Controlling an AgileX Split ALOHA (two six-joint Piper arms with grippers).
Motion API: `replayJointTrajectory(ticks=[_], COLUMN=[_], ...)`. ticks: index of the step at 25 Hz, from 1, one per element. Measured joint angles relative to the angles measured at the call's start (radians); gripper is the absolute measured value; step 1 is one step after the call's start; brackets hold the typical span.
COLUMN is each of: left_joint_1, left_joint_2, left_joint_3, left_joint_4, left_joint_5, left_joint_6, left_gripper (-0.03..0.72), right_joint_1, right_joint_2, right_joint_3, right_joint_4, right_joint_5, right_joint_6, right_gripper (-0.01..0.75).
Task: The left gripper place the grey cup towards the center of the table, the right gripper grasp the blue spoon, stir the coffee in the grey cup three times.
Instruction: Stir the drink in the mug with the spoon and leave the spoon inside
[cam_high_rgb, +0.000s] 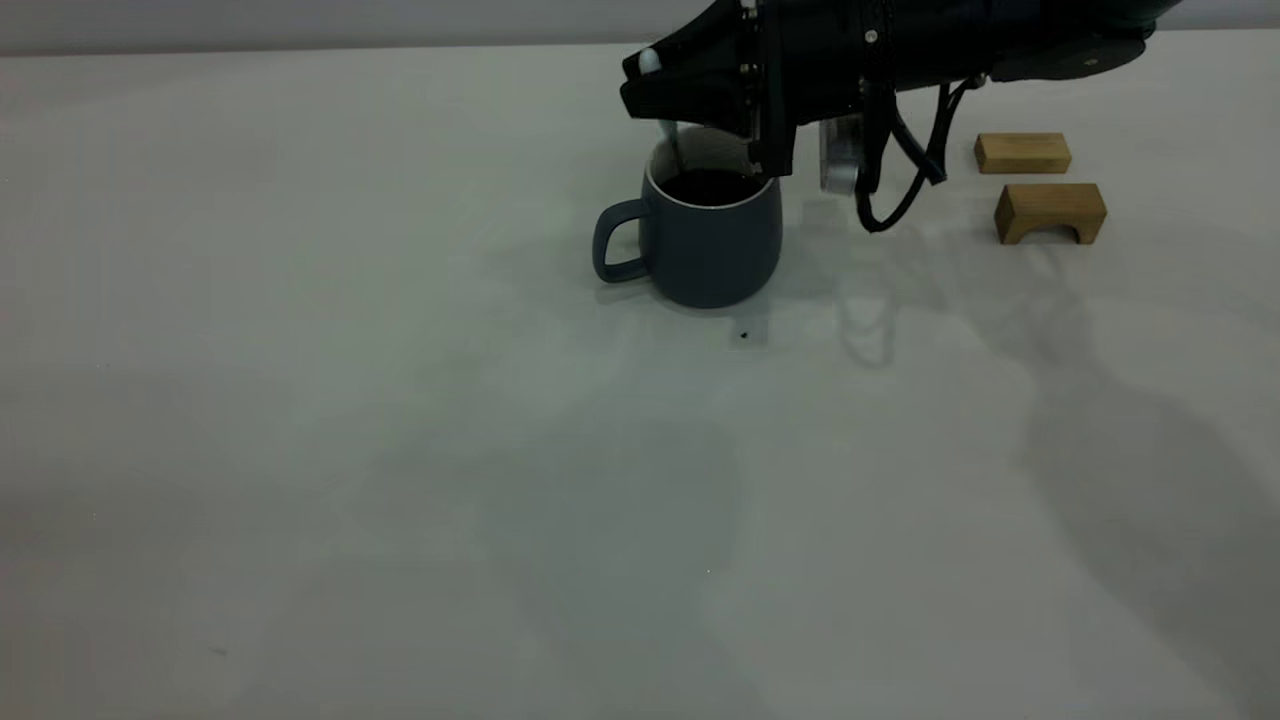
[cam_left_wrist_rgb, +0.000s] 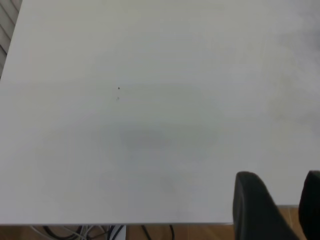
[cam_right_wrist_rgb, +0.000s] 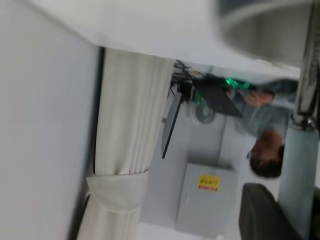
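The blue spoon is near the grey cup's inside (cam_high_rgb: 672, 156) on the side of the cup's handle, so the robot's right gripper should sweep the spoon back toward the coffee's middle (cam_high_rgb: 711, 187).
The grey cup (cam_high_rgb: 710, 245) stands upright near the middle of the table (cam_high_rgb: 400, 450), its handle pointing left, with dark coffee (cam_high_rgb: 712, 186) inside. My right gripper (cam_high_rgb: 662, 92) hovers just above the cup's rim, shut on the blue spoon (cam_high_rgb: 650, 62). The spoon's metal neck (cam_high_rgb: 676, 148) dips into the coffee. In the right wrist view the pale blue handle (cam_right_wrist_rgb: 296, 175) sits between the fingers (cam_right_wrist_rgb: 260, 212), and the cup's rim (cam_right_wrist_rgb: 265, 22) is beyond. My left gripper (cam_left_wrist_rgb: 285, 210) appears only in its own wrist view, open and empty over the table's edge.
Two wooden blocks lie at the back right, a flat one (cam_high_rgb: 1022, 152) and an arched one (cam_high_rgb: 1050, 212). A tiny dark speck (cam_high_rgb: 744, 335) marks the table in front of the cup. A person (cam_right_wrist_rgb: 265, 160), a curtain (cam_right_wrist_rgb: 130, 125) and a cabinet (cam_right_wrist_rgb: 205, 195) are in the background.
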Motion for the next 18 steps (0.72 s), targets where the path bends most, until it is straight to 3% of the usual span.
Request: replayJointTrajectory(ticks=[7, 12, 18], left_joint_1=[0.000, 0.000, 0.000], left_joint_2=[0.000, 0.000, 0.000], left_joint_3=[0.000, 0.000, 0.000], left_joint_4=[0.000, 0.000, 0.000], left_joint_5=[0.000, 0.000, 0.000], left_joint_6=[0.000, 0.000, 0.000], left_gripper=[0.297, 0.297, 0.297], right_joint_1=[-0.041, -0.074, -0.063], right_joint_2=[0.000, -0.031, -0.034], right_joint_3=[0.000, 0.000, 0.000], right_joint_4=[-0.091, -0.204, -0.226], right_joint_5=[0.005, 0.015, 0.066], right_joint_6=[-0.034, 0.154, 0.389], right_gripper=[0.141, 0.141, 0.141])
